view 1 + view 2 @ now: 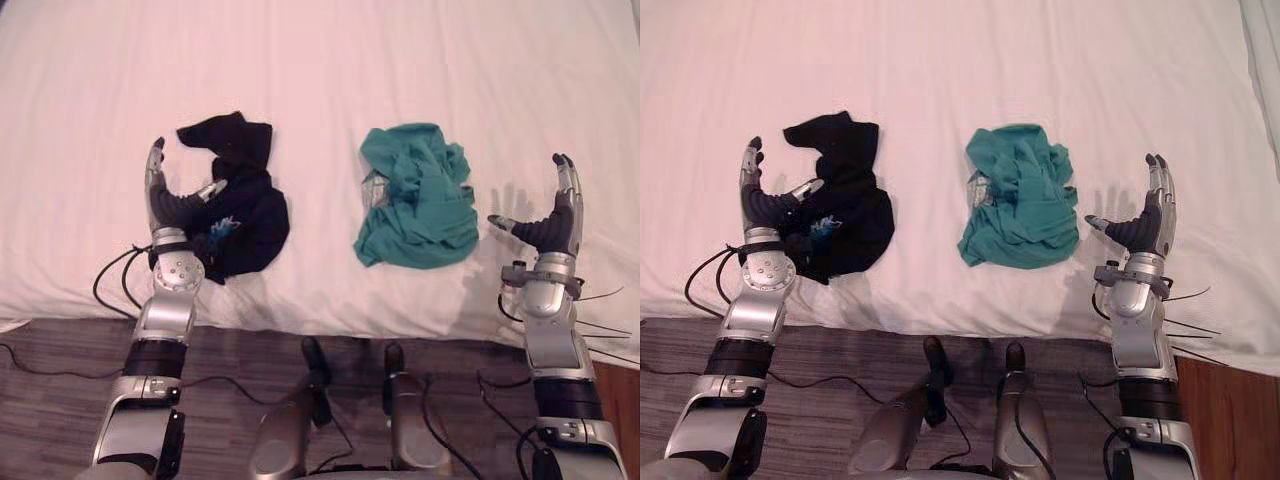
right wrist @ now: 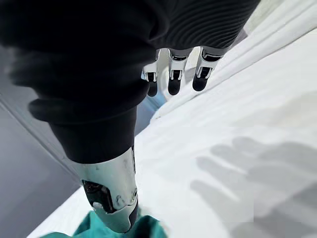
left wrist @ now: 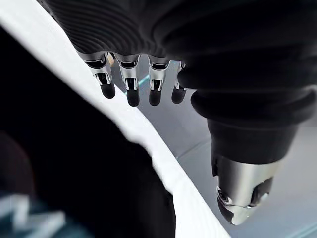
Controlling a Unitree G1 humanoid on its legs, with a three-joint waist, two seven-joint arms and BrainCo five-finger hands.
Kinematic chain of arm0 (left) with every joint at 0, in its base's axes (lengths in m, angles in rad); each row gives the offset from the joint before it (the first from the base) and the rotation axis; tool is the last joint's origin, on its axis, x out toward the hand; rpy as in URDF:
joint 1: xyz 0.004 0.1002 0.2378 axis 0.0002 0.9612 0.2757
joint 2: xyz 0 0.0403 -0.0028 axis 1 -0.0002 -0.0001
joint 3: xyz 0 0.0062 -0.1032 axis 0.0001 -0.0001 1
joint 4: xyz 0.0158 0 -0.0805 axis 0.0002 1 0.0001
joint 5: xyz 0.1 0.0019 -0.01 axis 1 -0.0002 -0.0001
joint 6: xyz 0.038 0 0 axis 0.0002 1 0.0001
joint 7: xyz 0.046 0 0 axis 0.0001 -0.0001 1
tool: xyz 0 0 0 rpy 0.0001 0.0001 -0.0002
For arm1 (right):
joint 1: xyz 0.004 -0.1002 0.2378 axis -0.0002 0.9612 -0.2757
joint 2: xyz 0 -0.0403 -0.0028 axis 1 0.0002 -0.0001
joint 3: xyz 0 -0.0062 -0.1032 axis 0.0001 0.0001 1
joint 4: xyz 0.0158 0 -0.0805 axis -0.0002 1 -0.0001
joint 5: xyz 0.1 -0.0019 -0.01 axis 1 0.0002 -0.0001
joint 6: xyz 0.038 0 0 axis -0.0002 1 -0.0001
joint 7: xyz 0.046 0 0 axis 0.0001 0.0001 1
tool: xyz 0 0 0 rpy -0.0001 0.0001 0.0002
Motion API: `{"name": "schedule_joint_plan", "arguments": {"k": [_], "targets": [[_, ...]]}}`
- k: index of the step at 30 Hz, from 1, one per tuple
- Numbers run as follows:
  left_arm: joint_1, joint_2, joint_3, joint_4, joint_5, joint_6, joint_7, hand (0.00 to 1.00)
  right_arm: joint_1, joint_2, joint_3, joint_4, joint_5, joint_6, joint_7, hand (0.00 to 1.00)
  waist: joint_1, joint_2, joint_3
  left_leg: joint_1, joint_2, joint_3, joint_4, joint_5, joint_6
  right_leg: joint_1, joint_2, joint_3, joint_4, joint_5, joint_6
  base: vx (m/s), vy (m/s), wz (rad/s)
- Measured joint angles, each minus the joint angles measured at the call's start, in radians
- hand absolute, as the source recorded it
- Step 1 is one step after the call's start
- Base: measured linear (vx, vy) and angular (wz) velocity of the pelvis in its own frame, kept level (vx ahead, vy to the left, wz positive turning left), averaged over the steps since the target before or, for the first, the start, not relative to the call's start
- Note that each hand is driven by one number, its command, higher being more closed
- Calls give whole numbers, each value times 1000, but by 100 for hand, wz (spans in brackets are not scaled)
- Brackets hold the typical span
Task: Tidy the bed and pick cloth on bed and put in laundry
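Note:
I expect the black garment (image 1: 256,225) to come up bunched together with folds dangling when I lift it, because a loose end (image 1: 218,131) trails from the crumpled heap.
Two crumpled garments lie on the white bed (image 1: 320,70). A black garment (image 1: 245,215) with a small blue print sits at the left, and a teal cloth (image 1: 420,200) sits right of centre. My left hand (image 1: 165,205) stands open just left of the black garment, its thumb hovering above the cloth. My right hand (image 1: 555,220) hovers open to the right of the teal cloth, apart from it, fingers straight up. The black garment (image 3: 59,178) shows beside the left hand in its wrist view, and a teal edge (image 2: 99,230) shows in the right wrist view.
The bed's near edge (image 1: 330,325) runs across the lower part of the view, with dark wooden floor (image 1: 60,350) below it. A fold of white bedding (image 1: 1262,60) lies at the far right. Bare sheet spreads behind both garments.

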Motion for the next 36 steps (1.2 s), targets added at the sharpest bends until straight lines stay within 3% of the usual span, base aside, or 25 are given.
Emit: {"name": "schedule_joint_plan", "arguments": {"k": [4, 5, 11, 16, 20, 23, 29, 33, 36], "targets": [[-22, -10, -38, 60, 41, 15, -18, 0, 17, 1, 7, 0, -3, 0, -2, 0, -18, 10, 32, 0, 4, 23, 14, -7, 0, -12, 3, 24, 12, 1, 0, 31, -74, -20], [-22, -13, -46, 69, 56, 16, -22, 100, 22, 1, 8, 0, -9, 0, -2, 0, -17, 14, 33, 0, 7, 27, 22, -12, 4, -12, 5, 29, 14, 1, 0, 26, -54, -10], [-68, -7, -111, 167, 138, 21, -70, 100, 36, 1, 9, 0, -9, 0, -1, 0, -15, 27, 40, -8, 9, 36, 27, -19, 1, -29, 6, 40, 20, 4, 4, 17, -55, -5], [-133, 29, -118, 256, 261, 24, -154, 100, 32, 11, 18, -48, -9, 0, 3, 0, -12, 30, 42, -19, 7, 43, 27, -19, 2, -41, 5, 49, 15, 16, 9, 29, -40, -4], [-138, 11, -118, 281, 289, 27, -170, 100, -26, 11, 66, -51, -10, 0, 6, 0, -11, 30, 42, -14, 8, 41, 29, -18, 2, -34, 6, 48, 13, 17, 10, 49, -62, -1], [-109, -13, -118, 268, 270, 30, -170, 100, -81, 6, 84, -49, -10, 0, 24, 0, -10, 31, 41, -9, 8, 35, 30, -18, 2, -25, 5, 42, 11, 17, 10, 50, -64, 4], [49, -70, -118, 120, 135, -20, -170, 100, -198, -41, 138, 85, -11, 0, 26, 0, 2, 35, 40, -13, 8, -19, 37, -18, 3, 7, 0, -8, -6, 17, 10, 62, -59, 22], [143, -145, -117, 48, 47, -62, -173, 100, -280, -100, 156, 254, -8, 5, 51, 0, 46, 77, 40, -41, 6, -50, 50, -18, 3, 4, -6, -39, -7, 17, 10, 59, -54, 24], [200, -168, -116, 23, 7, -76, -185, 100, -340, -107, 176, 374, -3, 7, 72, 0, 50, 97, 40, -52, 6, -65, 50, -13, 9, 1, -7, -56, -6, 16, 9, 52, -55, 16]]}}
